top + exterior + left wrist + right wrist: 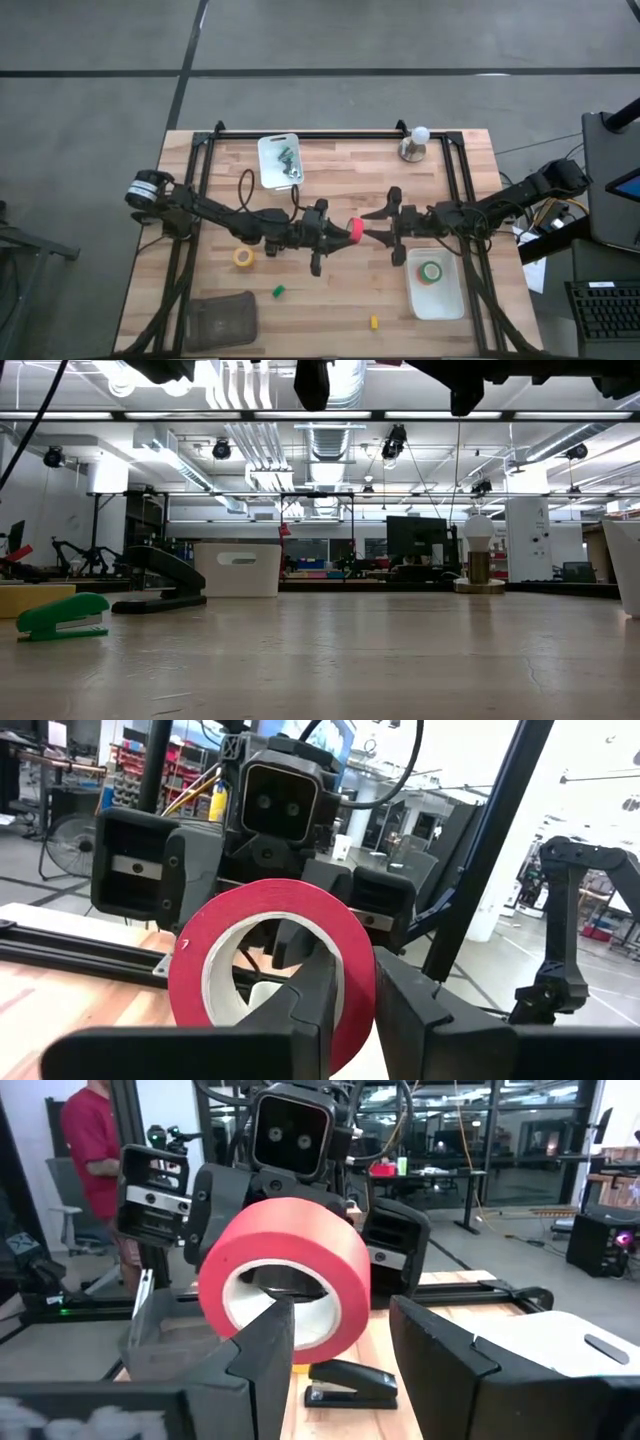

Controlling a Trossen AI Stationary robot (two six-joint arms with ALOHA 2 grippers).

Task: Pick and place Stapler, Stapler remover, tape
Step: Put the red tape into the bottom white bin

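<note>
My left gripper is holding the red tape roll far away from the white tray, so my right gripper should grip the roll's free side and take the roll to the tray.
A red tape roll hangs in the air at the table's middle, between my two grippers. My left gripper comes from the left and is shut on it. My right gripper faces it from the right, open. One of its fingers is at the roll's pale hole and the other stands clear outside it. The black stapler lies on the table below. A yellow roll lies near the left arm. A green roll lies in the white tray. My left gripper pinches the red roll's wall with one finger through the hole and the other outside. The fingers come level from the table's left. The roll stands on edge, lifted clear of the table. My right gripper: I cannot tell whether its finger at the hole touches the roll.
A white bin with small items and a bulb on a stand sit near the far edge. A small green stapler-shaped thing, a yellow bit and a dark grey open bin lie toward the near edge. A person in red stands beyond the table.
</note>
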